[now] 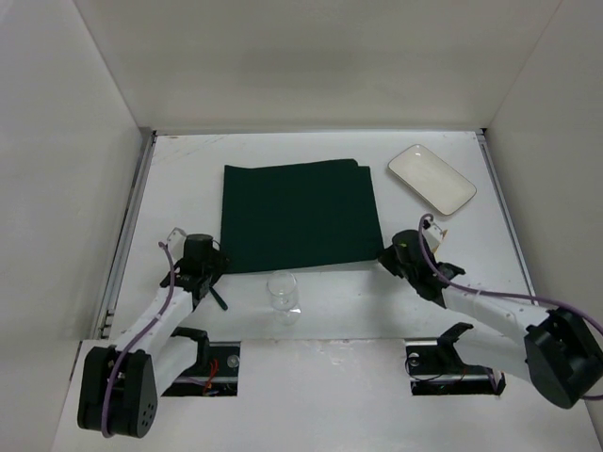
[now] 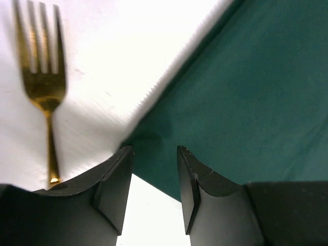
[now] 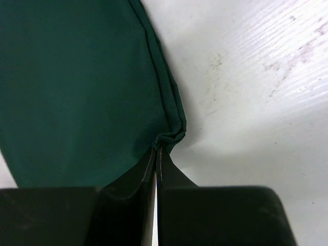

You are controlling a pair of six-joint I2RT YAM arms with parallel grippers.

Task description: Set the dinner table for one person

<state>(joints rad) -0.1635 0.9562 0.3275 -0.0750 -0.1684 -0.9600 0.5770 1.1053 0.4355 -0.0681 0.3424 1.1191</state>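
Next, I pull that corner (image 1: pixel 377 255) in my right gripper nearer and open before taking the plate, since the placemat's near edge (image 1: pixel 306 267) slants away toward its bunched corner.
A dark green cloth placemat (image 1: pixel 297 215) lies spread on the white dinner table (image 1: pixel 320 311). My right gripper (image 1: pixel 390 256) is shut on the mat's near right corner (image 3: pixel 169 137), which is bunched between its tips. My left gripper (image 1: pixel 213 267) is open at the mat's near left corner (image 2: pixel 154 141), its jaws apart above the mat's edge and holding nothing. A gold fork (image 2: pixel 42 77) lies on the table left of that corner. A clear glass (image 1: pixel 283 293) stands near the mat's front edge. A white rectangular plate (image 1: pixel 431 178) lies at the far right.
White walls enclose the table on three sides. A metal rail (image 1: pixel 127 235) runs along the left edge. The arm bases (image 1: pixel 118 391) sit at the near edge.
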